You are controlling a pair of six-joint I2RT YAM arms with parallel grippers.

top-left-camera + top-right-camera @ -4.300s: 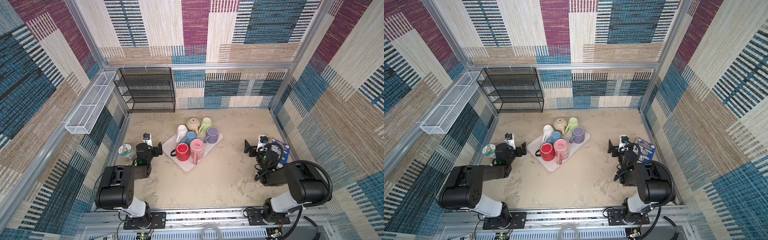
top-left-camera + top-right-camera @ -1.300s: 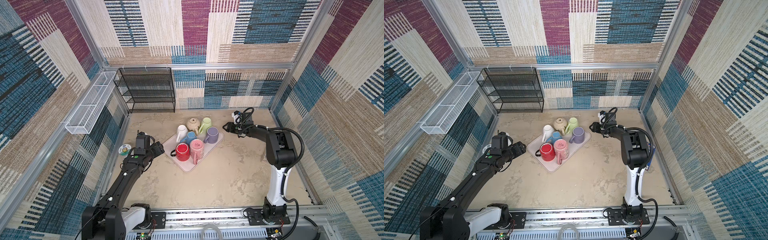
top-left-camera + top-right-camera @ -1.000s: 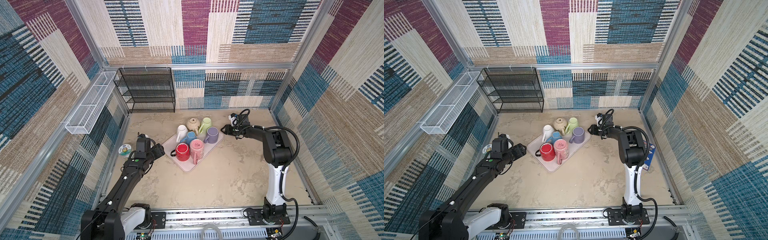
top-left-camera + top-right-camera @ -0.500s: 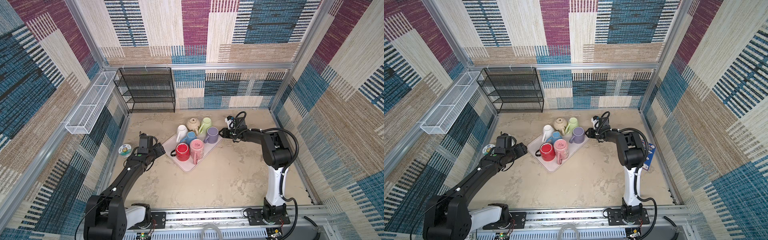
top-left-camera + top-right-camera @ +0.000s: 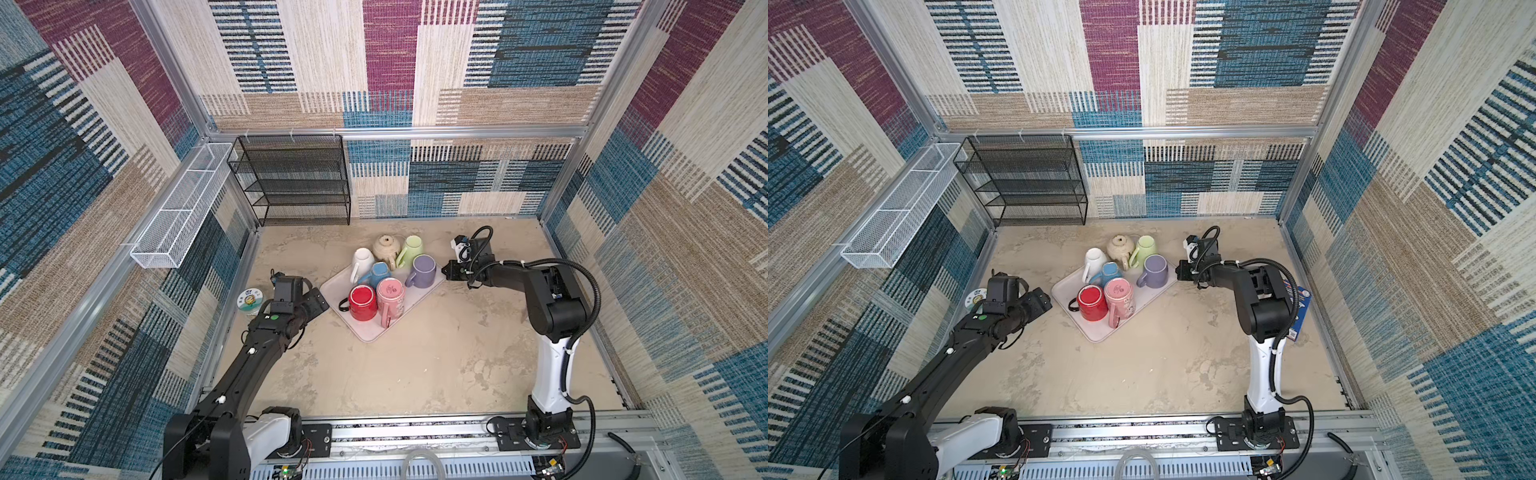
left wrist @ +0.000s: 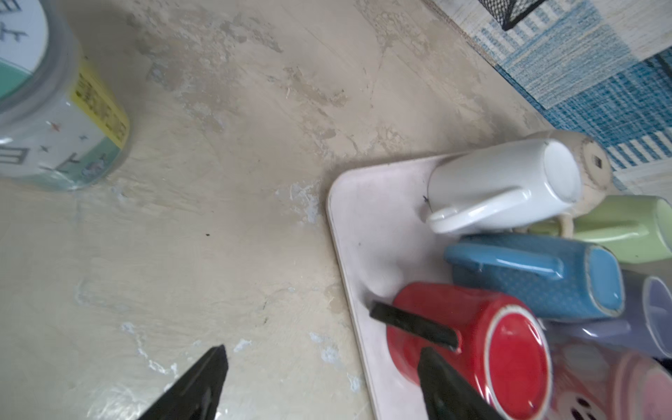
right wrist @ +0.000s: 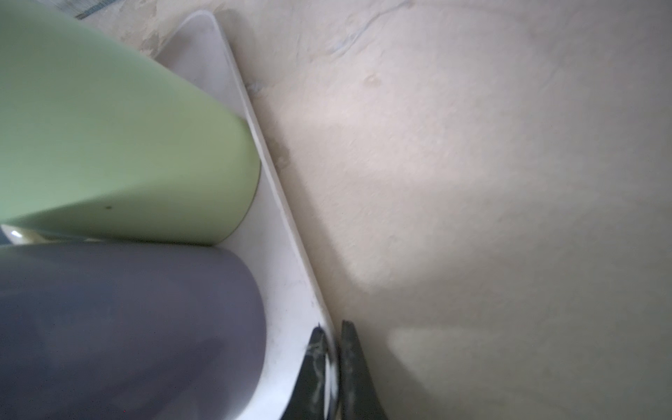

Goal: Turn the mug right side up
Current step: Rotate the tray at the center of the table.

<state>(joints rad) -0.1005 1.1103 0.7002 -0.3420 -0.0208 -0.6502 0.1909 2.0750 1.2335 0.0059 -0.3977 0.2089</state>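
My right gripper is holding both sides of the tray's rim (image 7: pixel 318 301), so it should keep pulling the tray into the open space nearer me (image 5: pixel 448 340) until the tray lies straight.
Several mugs stand upside down on a white tray (image 5: pixel 371 333); in both top views the red mug (image 5: pixel 362 302) (image 5: pixel 1092 303) is at the tray's near left, its black handle (image 6: pixel 411 323) pointing toward my left arm. My left gripper (image 5: pixel 318 300) (image 6: pixel 322 351) hangs open just left of the tray. One finger sits over the tray beside that handle, the other over the bare table. On the tray's right edge my right gripper (image 5: pixel 448 269) (image 7: pixel 332 325) is shut on the rim, beside the purple mug (image 7: pixel 127 327).
Pink (image 5: pixel 390 297), blue (image 5: pixel 379 272), white (image 5: pixel 361 262), green (image 5: pixel 411 248) and beige (image 5: pixel 386 246) mugs crowd the tray. A labelled tub (image 5: pixel 250 300) stands by my left wrist. A black wire shelf (image 5: pixel 297 183) lines the back wall, and a blue packet (image 5: pixel 1298 316) lies at right.
My right gripper slid left to the tray's edge and closed on its rim. The left gripper opened wider and stayed near the tray's left corner.
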